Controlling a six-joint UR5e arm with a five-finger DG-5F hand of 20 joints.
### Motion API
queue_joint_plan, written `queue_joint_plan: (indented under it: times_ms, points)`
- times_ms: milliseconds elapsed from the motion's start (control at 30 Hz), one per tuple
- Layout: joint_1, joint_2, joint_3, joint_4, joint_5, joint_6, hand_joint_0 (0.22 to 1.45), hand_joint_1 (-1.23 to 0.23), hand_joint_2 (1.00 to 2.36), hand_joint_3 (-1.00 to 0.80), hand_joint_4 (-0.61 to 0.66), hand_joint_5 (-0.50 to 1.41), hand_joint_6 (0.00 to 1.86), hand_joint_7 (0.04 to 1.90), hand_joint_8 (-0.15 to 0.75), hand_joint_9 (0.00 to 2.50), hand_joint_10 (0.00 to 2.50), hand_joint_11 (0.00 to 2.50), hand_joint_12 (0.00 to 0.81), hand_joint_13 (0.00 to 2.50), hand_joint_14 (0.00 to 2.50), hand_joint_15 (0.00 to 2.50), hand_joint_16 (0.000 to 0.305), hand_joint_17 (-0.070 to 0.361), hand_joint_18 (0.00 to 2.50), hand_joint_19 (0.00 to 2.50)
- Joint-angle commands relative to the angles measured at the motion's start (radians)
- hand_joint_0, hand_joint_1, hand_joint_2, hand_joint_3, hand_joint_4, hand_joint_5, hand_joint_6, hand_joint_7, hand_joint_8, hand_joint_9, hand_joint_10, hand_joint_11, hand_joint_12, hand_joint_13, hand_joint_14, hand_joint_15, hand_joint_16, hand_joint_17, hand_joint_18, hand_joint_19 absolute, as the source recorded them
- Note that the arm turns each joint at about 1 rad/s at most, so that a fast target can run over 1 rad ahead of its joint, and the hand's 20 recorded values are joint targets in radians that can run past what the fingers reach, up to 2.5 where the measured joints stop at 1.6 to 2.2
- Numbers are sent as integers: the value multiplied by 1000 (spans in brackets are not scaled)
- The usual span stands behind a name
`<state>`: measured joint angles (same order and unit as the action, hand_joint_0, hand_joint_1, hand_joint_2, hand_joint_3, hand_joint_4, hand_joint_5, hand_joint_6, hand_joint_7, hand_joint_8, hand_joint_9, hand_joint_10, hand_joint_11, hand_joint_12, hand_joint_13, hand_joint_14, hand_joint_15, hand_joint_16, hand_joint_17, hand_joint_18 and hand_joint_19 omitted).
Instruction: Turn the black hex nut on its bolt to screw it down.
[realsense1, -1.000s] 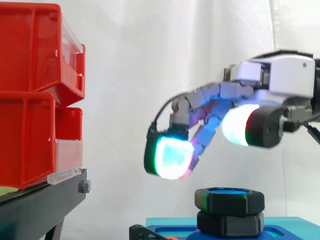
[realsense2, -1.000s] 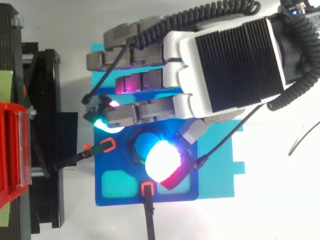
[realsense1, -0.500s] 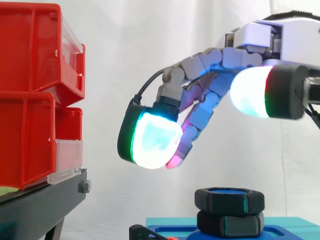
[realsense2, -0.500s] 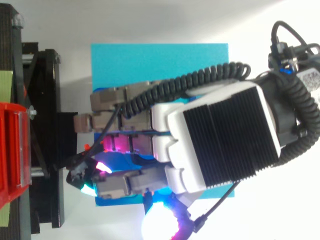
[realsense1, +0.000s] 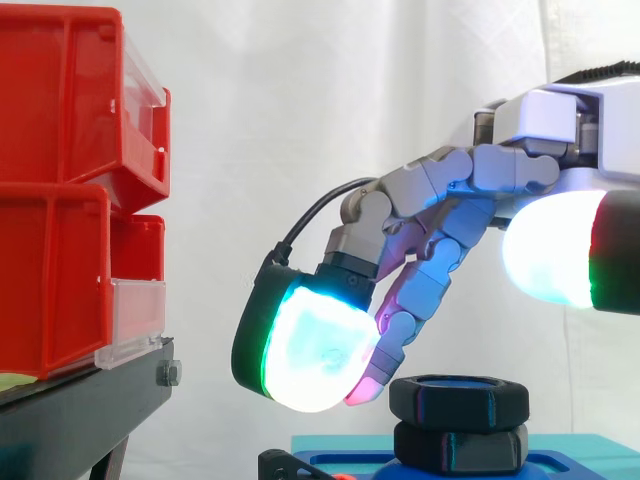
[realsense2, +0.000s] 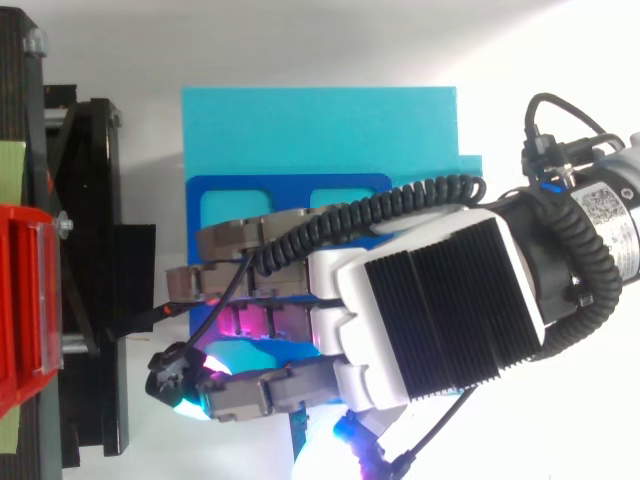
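Observation:
The lower nut (realsense1: 461, 451) doesn't have to turn when the robot turns the upper black hex nut, because they are two separate nuts, one above the other on the bolt.
The black hex nut (realsense1: 458, 397) sits on its bolt above a second black nut (realsense1: 460, 447), on a blue fixture (realsense2: 290, 195) that rests on a cyan board (realsense2: 320, 130). My hand (realsense1: 450, 200) reaches in from the right and hangs just above and to the left of the top nut. It is open and holds nothing: the fingers slope down to the left, and one magenta-lit fingertip (realsense1: 362, 390) is close beside the nut's left edge. The thumb's glowing pad (realsense1: 560, 255) stays high on the right, well above the nut. From above, the hand (realsense2: 440, 300) covers the fixture's middle.
Stacked red bins (realsense1: 70, 190) stand on a black stand (realsense1: 90, 410) at the left, a short gap from the fingers. In the top view the stand (realsense2: 90, 250) borders the cyan board's left side. A white curtain hangs behind.
The hand lifted and swung across the fixture, then came down again. Its fingertips are now lower and closer to the nut than half a second ago.

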<state>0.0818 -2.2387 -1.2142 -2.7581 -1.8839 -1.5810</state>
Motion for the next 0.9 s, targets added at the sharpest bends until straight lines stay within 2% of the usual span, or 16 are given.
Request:
queue_joint_plan:
  times_ms: [0, 267, 400, 567, 867]
  points:
    - [-5, -1, -2, -3, -1, -2, 511, -115, 1000, -500, 77, -34, 503, 804, 206, 981, 0, 16, 292, 587, 3, 85, 41, 93, 542, 361]
    - [-20, 1, -2, -6, -3, -4, 513, -120, 1000, -500, 73, -28, 504, 854, 208, 988, 0, 29, 290, 587, 3, 93, 41, 92, 544, 362]
    - [-36, 1, -7, -8, -4, -22, 513, -122, 1000, -500, 75, -26, 504, 868, 211, 988, 0, 25, 290, 588, 3, 88, 41, 92, 547, 364]
    - [-46, -1, -7, -8, -9, -24, 516, -125, 1000, -500, 77, -22, 504, 890, 209, 996, 0, 39, 288, 598, 3, 87, 40, 91, 548, 361]
    - [-56, -1, -7, -25, -32, -31, 517, -135, 1000, -500, 84, -19, 504, 928, 209, 1011, 0, 49, 285, 603, 5, 95, 40, 90, 562, 362]
